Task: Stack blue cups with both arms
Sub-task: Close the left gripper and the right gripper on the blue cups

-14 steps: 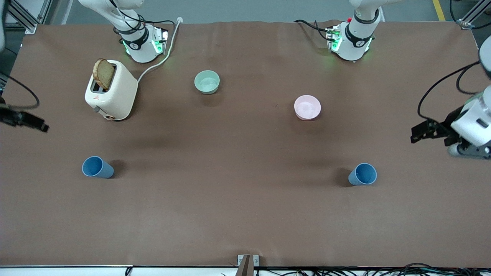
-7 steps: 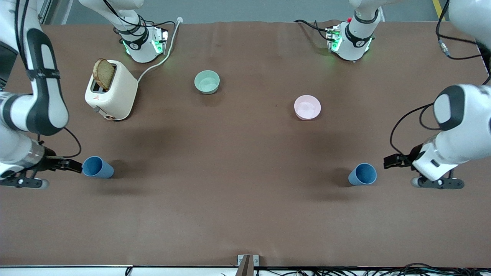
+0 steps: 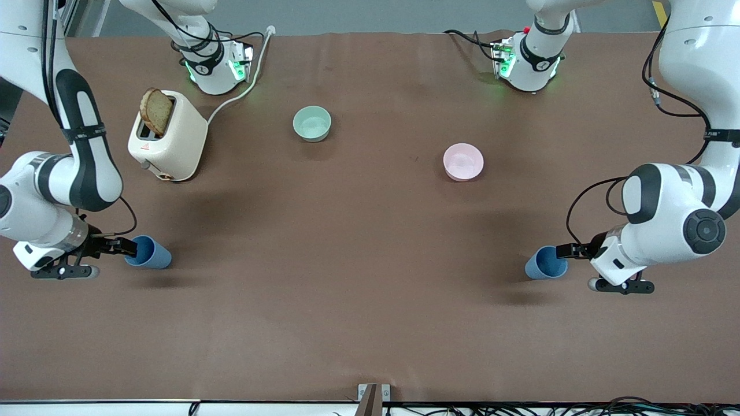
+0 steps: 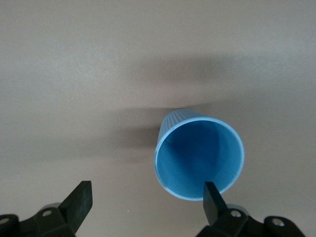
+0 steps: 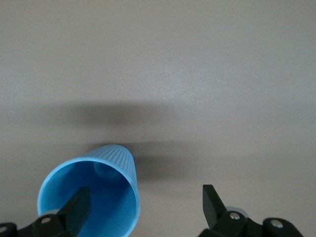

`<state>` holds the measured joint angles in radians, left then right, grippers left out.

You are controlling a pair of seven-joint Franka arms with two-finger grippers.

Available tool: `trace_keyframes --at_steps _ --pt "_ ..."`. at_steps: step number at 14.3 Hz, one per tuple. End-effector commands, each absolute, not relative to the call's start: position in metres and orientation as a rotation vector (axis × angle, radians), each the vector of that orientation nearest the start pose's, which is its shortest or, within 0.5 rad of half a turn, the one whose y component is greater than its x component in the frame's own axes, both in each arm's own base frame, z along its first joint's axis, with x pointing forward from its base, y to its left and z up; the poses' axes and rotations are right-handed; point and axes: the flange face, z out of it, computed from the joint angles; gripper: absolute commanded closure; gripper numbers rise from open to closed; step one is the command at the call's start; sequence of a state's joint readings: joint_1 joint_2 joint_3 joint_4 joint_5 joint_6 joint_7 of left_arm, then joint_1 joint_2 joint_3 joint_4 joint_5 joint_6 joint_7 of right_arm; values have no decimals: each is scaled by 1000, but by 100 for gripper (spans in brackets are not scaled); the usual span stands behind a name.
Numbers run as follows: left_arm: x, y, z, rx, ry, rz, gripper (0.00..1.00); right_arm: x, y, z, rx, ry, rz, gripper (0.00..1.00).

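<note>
My right gripper will lower the blue cup at my right gripper (image 3: 148, 252); that cup narrows toward its base (image 3: 163, 259), so it will sink deep inside the other cup.
Two blue cups stand upright on the brown table, well apart. One cup (image 3: 151, 254) is toward the right arm's end, the other cup (image 3: 544, 264) toward the left arm's end. My right gripper (image 3: 128, 248) is open at its cup's rim; in the right wrist view (image 5: 144, 205) one finger (image 5: 76, 207) shows over the cup's (image 5: 91, 197) mouth, the other over bare table. My left gripper (image 3: 563, 251) is open at its cup's rim; in the left wrist view (image 4: 146, 202) one finger (image 4: 212, 197) overlaps the cup's (image 4: 199, 158) rim.
A cream toaster (image 3: 170, 138) with a bread slice stands on the left arm's side, its white cable running to the table's edge. A pale green bowl (image 3: 312, 123) and a pink bowl (image 3: 463, 162) sit farther from the front camera than the cups.
Both arms have swung in from the table's ends and come down, each gripper closing the gap to its blue cup's rim. The cups have not moved.
</note>
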<state>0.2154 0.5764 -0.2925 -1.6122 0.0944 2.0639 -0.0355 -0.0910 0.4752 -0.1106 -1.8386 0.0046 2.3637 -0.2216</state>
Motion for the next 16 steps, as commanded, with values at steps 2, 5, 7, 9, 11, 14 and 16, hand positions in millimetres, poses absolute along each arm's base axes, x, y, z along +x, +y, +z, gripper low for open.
trace_keyframes --at_steps 2,5,7,9,11,14,16 --pt "680 -24 268 -3207 82 156 31 629 -116 254 -3150 -7 -54 6" --pt "678 -26 254 -3211 85 187 59 629 -118 247 -3146 5 -38 46" --pt "678 -23 250 -3212 106 193 84 630 -118 246 -3141 14 -47 85" --pt "678 -29 251 -3213 114 191 99 631 -117 248 -3120 45 -72 100" --pt "678 -36 256 -3212 109 185 100 636 -123 256 -3125 -28 -91 100" --pt "672 -76 299 -3227 154 184 100 648 -130 286 -3111 -66 -63 100" --pt "657 -151 324 -3272 79 217 100 660 -127 320 -3090 -74 -24 100"
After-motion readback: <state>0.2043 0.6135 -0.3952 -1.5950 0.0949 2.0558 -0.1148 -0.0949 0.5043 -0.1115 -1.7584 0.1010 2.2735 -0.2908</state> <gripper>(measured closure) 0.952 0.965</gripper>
